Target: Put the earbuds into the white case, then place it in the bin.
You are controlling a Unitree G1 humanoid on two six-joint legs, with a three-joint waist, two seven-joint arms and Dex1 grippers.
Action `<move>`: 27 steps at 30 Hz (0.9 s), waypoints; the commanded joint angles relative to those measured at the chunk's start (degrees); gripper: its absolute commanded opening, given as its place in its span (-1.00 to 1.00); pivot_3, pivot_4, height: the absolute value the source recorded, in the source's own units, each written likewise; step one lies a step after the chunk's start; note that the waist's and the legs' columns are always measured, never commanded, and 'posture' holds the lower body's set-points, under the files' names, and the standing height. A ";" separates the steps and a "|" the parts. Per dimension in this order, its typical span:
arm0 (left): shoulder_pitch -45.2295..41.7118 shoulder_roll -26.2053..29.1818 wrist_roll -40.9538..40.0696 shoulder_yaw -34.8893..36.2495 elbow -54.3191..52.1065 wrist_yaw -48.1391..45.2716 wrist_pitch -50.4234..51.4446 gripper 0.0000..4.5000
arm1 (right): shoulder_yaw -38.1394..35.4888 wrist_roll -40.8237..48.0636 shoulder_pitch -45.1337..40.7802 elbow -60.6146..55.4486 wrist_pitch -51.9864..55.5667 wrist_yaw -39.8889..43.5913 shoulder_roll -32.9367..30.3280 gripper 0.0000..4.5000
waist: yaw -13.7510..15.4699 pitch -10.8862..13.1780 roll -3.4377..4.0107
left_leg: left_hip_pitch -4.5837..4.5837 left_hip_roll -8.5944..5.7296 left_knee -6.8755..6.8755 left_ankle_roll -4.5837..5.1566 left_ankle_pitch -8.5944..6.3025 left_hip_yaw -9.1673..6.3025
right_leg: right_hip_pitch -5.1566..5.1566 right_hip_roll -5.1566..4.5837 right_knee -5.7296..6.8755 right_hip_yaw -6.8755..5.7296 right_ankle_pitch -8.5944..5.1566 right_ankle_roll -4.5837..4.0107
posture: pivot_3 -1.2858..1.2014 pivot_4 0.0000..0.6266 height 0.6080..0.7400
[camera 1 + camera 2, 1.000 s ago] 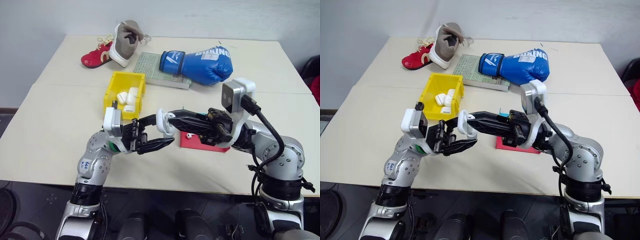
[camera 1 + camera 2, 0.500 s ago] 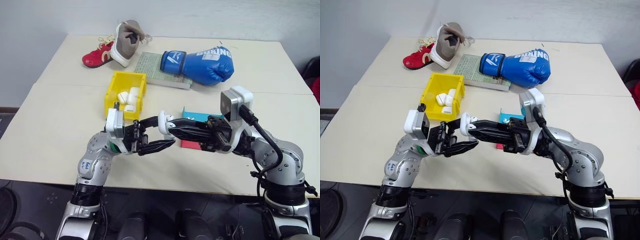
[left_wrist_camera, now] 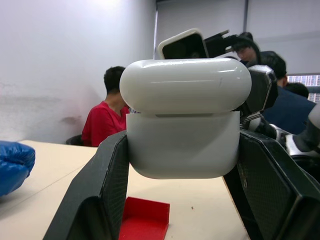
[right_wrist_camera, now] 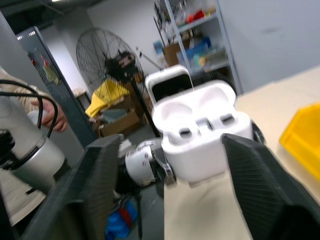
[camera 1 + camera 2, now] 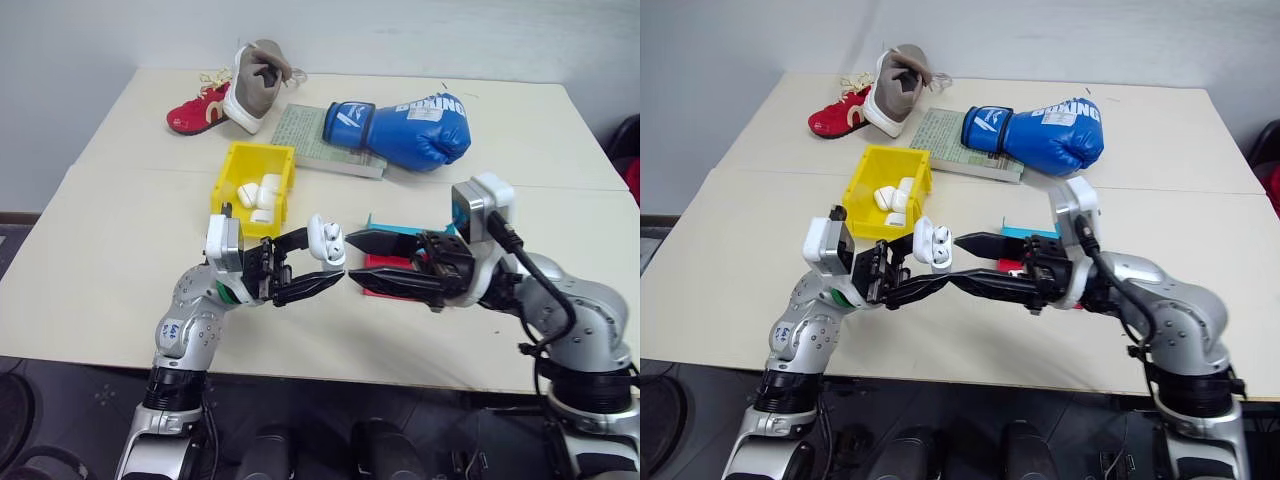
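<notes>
The lid (image 4: 194, 104) is standing open above the white case that my left gripper is holding, so next my right gripper pushes the lid closed before the case goes into the bin (image 5: 254, 188).
My left gripper (image 5: 322, 262) is shut on the white case (image 5: 325, 240) and holds it above the table's front. The same case (image 3: 182, 145) sits squeezed between the left fingers (image 3: 95, 200). Its lid is hinged up in the right wrist view, above the case (image 4: 200, 140). The earbuds sit in its wells. My right gripper (image 5: 350, 260) stands open just right of the case, with its jaws spread and nothing between them. The yellow bin (image 5: 222, 185) stands behind the left gripper, with several white cases inside.
The teal-and-red tray (image 5: 385, 225) lies under my right gripper. A blue boxing glove (image 5: 400, 125), a green book (image 5: 315, 140) and two shoes (image 5: 225, 95) lie at the table's back. A person in red (image 3: 102, 117) sits beyond the table.
My right gripper has opened and drawn back to the right, away from the case. The left gripper still holds the case in the same place.
</notes>
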 commanded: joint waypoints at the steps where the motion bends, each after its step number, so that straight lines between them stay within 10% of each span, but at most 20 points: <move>1: 1.59 2.12 -1.02 1.64 -1.95 -1.34 -0.43 0.23 | -7.26 5.40 3.69 -0.12 2.59 0.70 -5.42 0.47 | 0.47 0.00 -0.01 | 0.00 0.00 -0.02 0.00 0.00 0.01 | 0.00 0.00 -0.02 0.00 0.00 0.00 | 0.03 -0.52 1.00; 6: 0.63 6.66 5.01 -0.26 -1.02 -0.12 -0.41 0.23 | -9.22 -3.56 8.58 -1.58 -4.33 4.35 -9.56 0.23 | 0.62 0.01 -0.02 | 0.01 0.00 -0.01 0.01 0.00 0.02 | 0.09 0.02 -0.16 -0.02 0.00 0.00 | 0.03 -0.52 1.00; 14: -6.18 14.53 22.27 -13.68 -0.90 1.47 2.84 0.23 | 0.76 -11.49 5.30 -7.49 -8.00 8.58 -11.49 -0.94 | 0.54 0.01 -0.02 | 0.01 0.02 -0.09 0.01 0.01 0.09 | 0.09 0.09 -0.34 0.02 0.02 0.03 | 0.03 -0.52 1.00; 27: -7.26 11.55 23.37 -17.22 -2.84 2.32 3.92 0.23 | 16.39 -28.23 -0.45 -6.38 -10.10 1.55 -7.11 -0.99 | 0.69 0.03 -0.04 | -0.11 0.01 -0.02 0.01 0.01 -0.02 | 0.04 0.05 -0.35 -0.04 0.02 0.03 | 0.03 -0.52 1.00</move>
